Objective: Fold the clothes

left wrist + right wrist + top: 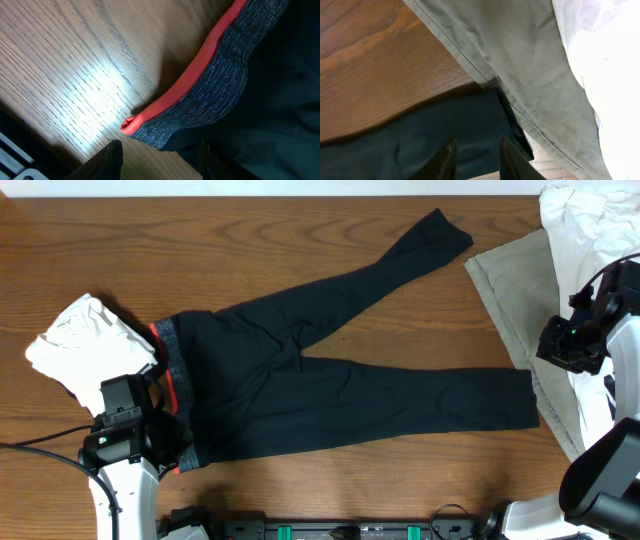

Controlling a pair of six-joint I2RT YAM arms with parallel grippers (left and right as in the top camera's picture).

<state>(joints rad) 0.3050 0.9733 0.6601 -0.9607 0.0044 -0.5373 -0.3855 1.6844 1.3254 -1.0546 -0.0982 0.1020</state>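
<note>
My right gripper should pull the khaki cloth's near edge (501,301) clear before I fold the trousers, since the cloth crowds the end of the lower trouser leg (531,399).
The clothes are chiefly long black trousers (330,390) lying flat with the legs spread to the right. Their grey waistband (172,360), lined red, is at the left. A white cloth (85,335) lies beside the waistband, and khaki cloth (515,290) and more white cloth (590,220) lie at the right. My left gripper (160,162) stands open just short of the waistband's red corner (131,125), with bare wood between its fingers. My right gripper (477,160) hangs open over the end of the lower trouser leg (420,140), holding nothing.
The left arm (125,435) stands at the table's front left and the right arm (575,340) at the right edge, over the khaki cloth. Bare wood (250,240) shows above and below the trousers. A dark rail (350,530) runs along the front edge.
</note>
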